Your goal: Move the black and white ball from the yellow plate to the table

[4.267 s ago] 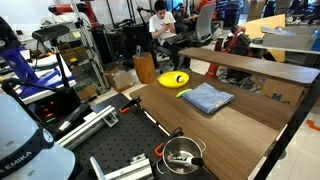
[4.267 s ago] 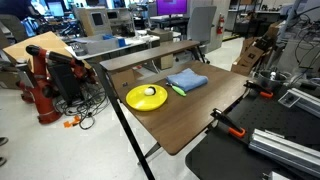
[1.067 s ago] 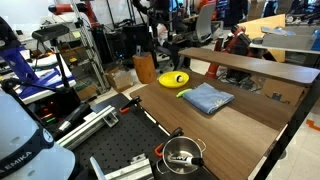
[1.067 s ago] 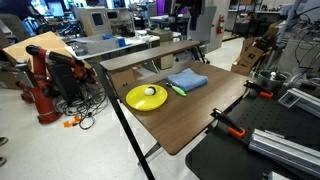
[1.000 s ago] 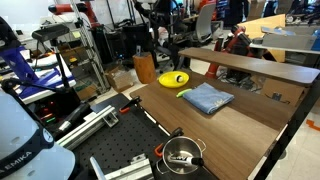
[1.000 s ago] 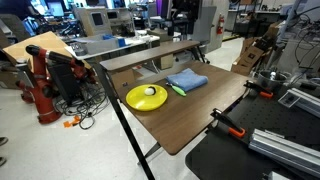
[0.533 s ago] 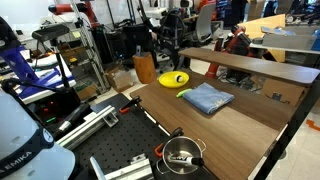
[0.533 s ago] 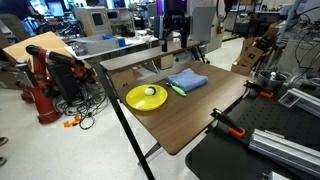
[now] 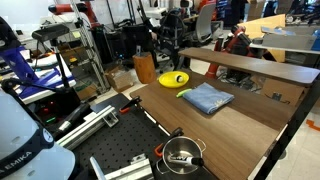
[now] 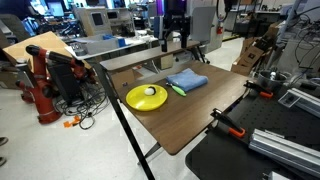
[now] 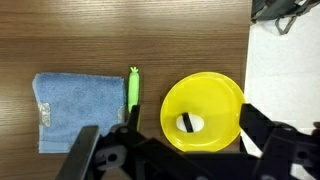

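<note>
I should keep going down and close my gripper around the ball (image 11: 190,122), as the black and white ball (image 10: 150,91) is still below my open fingers and clear of the plate's rim.
The black and white ball (image 10: 150,91) lies on the yellow plate (image 10: 140,100) at one end of the wood-grain table (image 10: 190,115). In the wrist view the ball (image 11: 187,123) rests near the middle of the plate (image 11: 215,95). My gripper (image 10: 176,38) hangs high above the table, open and empty, well above plate and ball. In the wrist view its fingers (image 11: 172,148) spread wide at the bottom edge, on either side of the plate. The plate (image 9: 172,80) and gripper (image 9: 168,32) also show in an exterior view.
A folded blue cloth (image 10: 187,80) lies beside the plate, with a green-handled utensil (image 11: 133,87) between them. A raised shelf (image 9: 250,68) runs along the table's back. A pot (image 9: 181,155) sits on the black perforated board. A yellow-tan bin (image 9: 144,68) stands on the floor.
My arm has come into view above the table's plate end over the last seconds. Since half a second ago it has barely moved. The ball and plate have not moved.
</note>
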Robot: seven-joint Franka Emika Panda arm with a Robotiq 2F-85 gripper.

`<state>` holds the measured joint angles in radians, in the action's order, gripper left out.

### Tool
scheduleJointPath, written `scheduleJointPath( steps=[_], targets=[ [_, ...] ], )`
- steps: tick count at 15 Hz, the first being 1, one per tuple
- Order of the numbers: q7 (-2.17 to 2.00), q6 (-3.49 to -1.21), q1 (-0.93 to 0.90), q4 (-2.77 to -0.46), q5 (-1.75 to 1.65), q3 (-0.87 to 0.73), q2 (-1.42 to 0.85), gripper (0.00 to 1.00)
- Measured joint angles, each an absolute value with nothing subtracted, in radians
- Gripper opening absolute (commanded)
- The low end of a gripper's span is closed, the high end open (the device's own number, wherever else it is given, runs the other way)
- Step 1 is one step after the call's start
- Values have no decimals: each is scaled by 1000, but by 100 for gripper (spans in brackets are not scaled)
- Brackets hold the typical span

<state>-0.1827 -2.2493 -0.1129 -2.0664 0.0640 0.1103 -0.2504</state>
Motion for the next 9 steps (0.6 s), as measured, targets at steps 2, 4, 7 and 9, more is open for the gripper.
scheduleJointPath(
  steps=[2,4,7,9],
  targets=[
    [-189,-2278,-116,-2071,64,111,-270,100],
    [-210,-2323,-126,-2071,63,111,-308,100],
    [-249,-2411,-148,-2061,60,109,-383,100],
    [-274,-2465,-164,-2042,59,104,-438,100]
  ],
)
